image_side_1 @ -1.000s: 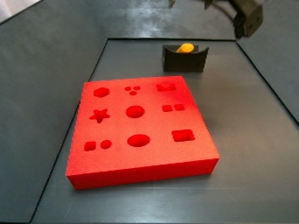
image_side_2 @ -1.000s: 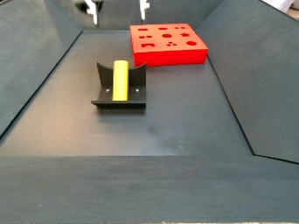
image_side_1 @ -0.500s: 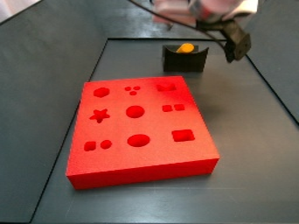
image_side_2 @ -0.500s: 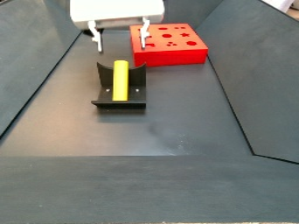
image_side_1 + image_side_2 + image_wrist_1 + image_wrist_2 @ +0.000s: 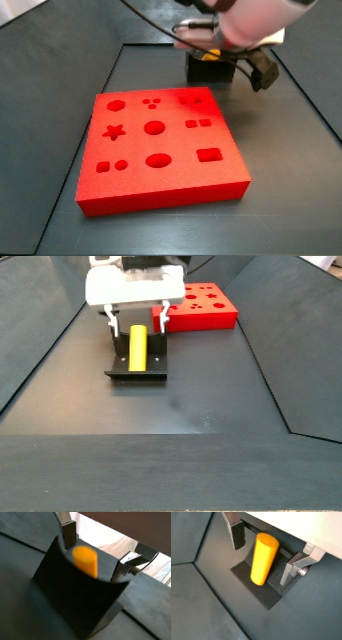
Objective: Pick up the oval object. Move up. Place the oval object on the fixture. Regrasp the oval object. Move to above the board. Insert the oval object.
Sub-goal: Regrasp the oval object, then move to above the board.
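The dark fixture's curved notch (image 5: 100, 580) is open at the top, so the oval object (image 5: 85, 561) will come out when I lift it, and the fixture will stay standing.
The oval object, a yellow-orange peg (image 5: 135, 346), lies in the notch of the dark fixture (image 5: 138, 372). It shows in both wrist views (image 5: 85, 559) (image 5: 262, 558). In a side view the arm partly hides it. My gripper (image 5: 135, 320) is low over the fixture (image 5: 205, 70) and open. Its fingers (image 5: 236, 534) stand on either side of the peg's far end with a gap on each side. The gripper also shows in both wrist views (image 5: 95, 552) (image 5: 264, 552). The red board (image 5: 160, 135) with shaped recesses lies beside the fixture, and shows again behind the gripper (image 5: 210, 306).
Dark sloping walls (image 5: 54, 326) enclose the grey floor (image 5: 201, 406) on both sides. The fixture stands near the far end of the floor in a side view (image 5: 301, 100), close to a wall edge.
My gripper has come down from high above to the fixture. Its open fingers now straddle the peg. The peg, fixture and board have not moved.
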